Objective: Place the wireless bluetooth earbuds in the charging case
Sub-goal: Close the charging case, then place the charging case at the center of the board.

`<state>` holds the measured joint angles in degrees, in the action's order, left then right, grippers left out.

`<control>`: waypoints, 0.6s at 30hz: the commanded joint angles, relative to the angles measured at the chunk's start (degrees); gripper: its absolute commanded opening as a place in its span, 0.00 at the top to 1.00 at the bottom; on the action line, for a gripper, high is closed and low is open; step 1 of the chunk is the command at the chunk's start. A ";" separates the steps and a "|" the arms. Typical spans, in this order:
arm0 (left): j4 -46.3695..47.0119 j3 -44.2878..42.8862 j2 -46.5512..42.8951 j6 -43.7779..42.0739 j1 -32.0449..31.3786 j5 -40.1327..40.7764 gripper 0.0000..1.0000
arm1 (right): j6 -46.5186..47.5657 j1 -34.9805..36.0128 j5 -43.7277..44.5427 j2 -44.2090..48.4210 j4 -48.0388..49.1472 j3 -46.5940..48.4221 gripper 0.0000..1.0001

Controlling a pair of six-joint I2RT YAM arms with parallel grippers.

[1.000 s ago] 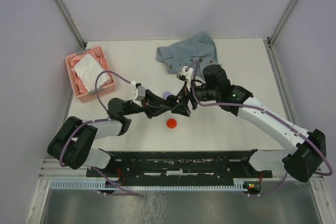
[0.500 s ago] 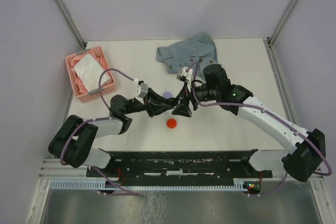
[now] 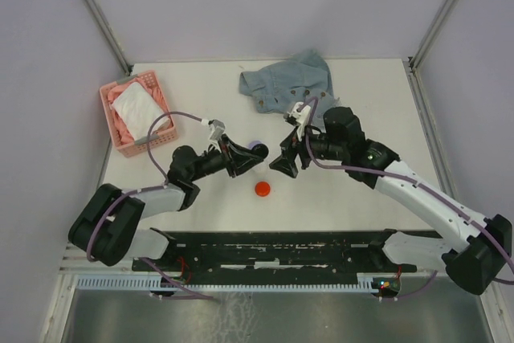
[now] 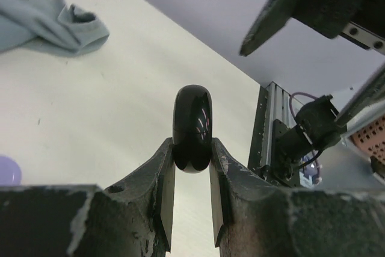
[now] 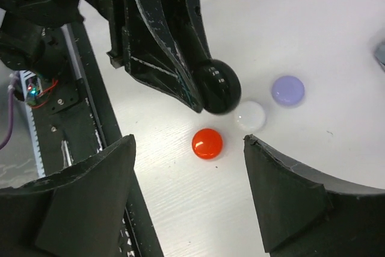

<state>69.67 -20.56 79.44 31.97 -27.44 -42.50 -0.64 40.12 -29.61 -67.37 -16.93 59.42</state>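
The table (image 3: 242, 184) next to the red case is free for the black case (image 3: 261, 150). My left gripper should keep lowering the black case until it rests there, and then let go.
My left gripper (image 3: 254, 160) is shut on a glossy black round case (image 4: 192, 126), held on edge above the table; the case also shows in the right wrist view (image 5: 218, 86). My right gripper (image 3: 286, 163) is open and empty, a little to the right of the black case, with its fingers spread over the table (image 5: 188, 148). A red round case (image 3: 263, 189) (image 5: 207, 143), a white one (image 5: 250, 115) and a lilac one (image 3: 257, 145) (image 5: 287, 90) lie shut on the table. No earbuds show in any view.
A pink basket (image 3: 120, 142) with white cloth stands at the back left. A blue denim garment (image 3: 289, 79) lies at the back middle and shows in the left wrist view (image 4: 48, 22). A black rail (image 3: 273, 248) runs along the near edge.
The two grippers were together over the table's middle and have drawn apart. The right gripper has moved right; the left has pulled back left with the black case.
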 commanded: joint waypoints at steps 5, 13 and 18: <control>-33.47 -0.49 -11.86 5.29 0.28 17.54 0.97 | -7.86 0.12 17.78 8.14 8.19 -9.14 0.18; -49.08 -0.60 -10.66 9.82 1.06 23.94 0.97 | -12.86 0.10 26.52 11.95 13.09 -19.14 0.18; -53.27 -3.18 -4.76 10.35 1.24 23.46 0.95 | -13.10 0.06 29.34 14.27 12.57 -21.19 0.18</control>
<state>22.13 -20.43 71.00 39.68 -26.57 -20.40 -12.01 40.12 -5.04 -56.12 -8.40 38.50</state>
